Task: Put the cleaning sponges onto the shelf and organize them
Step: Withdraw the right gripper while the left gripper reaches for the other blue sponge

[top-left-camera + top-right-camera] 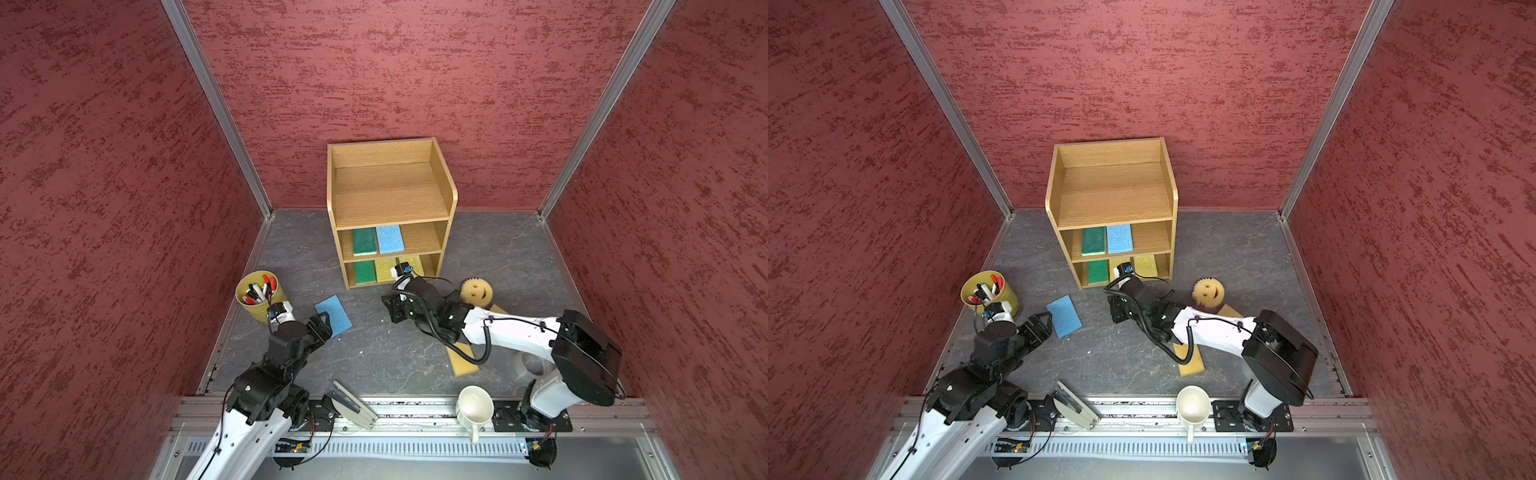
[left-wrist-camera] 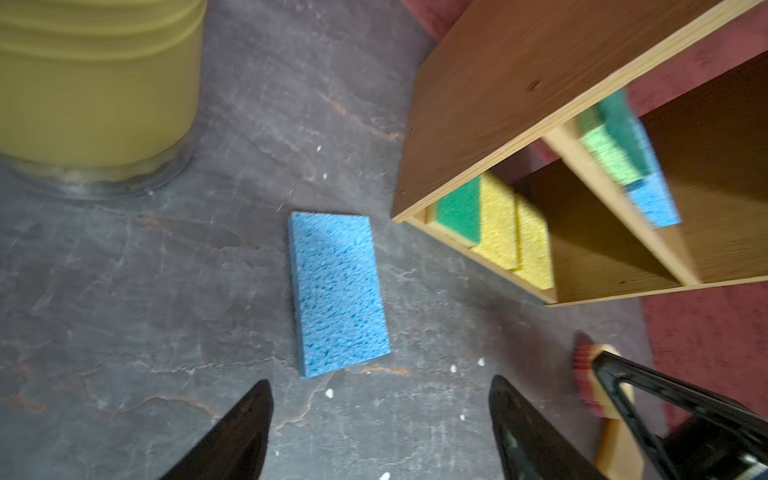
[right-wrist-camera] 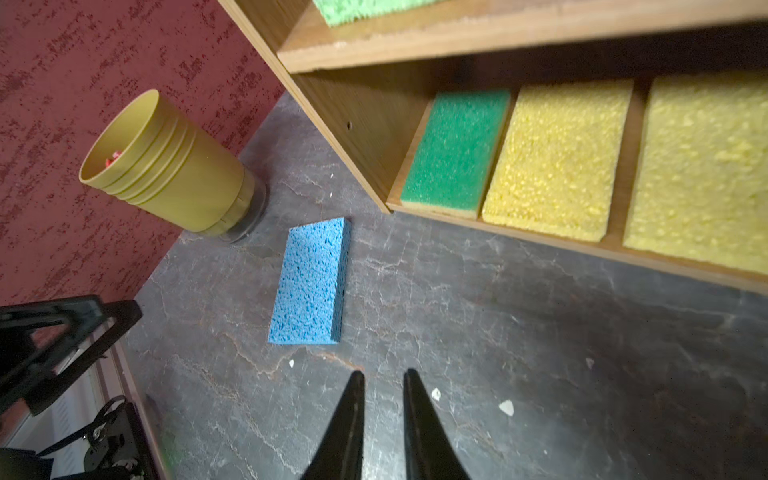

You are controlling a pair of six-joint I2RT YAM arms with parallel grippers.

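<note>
My gripper is about to lift the loose blue sponge [image 1: 333, 315] by its edge; a thick, straight side [image 2: 296, 296] runs along the sponge, so it will stay flat and unfolded.
The wooden shelf [image 1: 390, 195] stands at the back. Its middle tier holds a green sponge [image 1: 364, 242] and a blue sponge [image 1: 390, 239]. Its bottom tier holds a green sponge [image 3: 457, 149] and two yellow sponges [image 3: 557, 158]. Another blue sponge [image 1: 333, 315] lies flat on the floor, just ahead of my open, empty left gripper [image 2: 380, 384]. My right gripper [image 3: 384, 374] hovers low in front of the shelf's bottom tier, its jaws a narrow gap apart with nothing between them. A round smiley sponge [image 1: 476, 291] and two tan sponges [image 1: 461, 361] lie by the right arm.
A yellow pen cup [image 1: 261, 297] stands left of the loose blue sponge, close to my left wrist. A white mug [image 1: 474, 407] and a grey hinged tool [image 1: 353, 405] sit on the front rail. Red walls close in both sides and the back.
</note>
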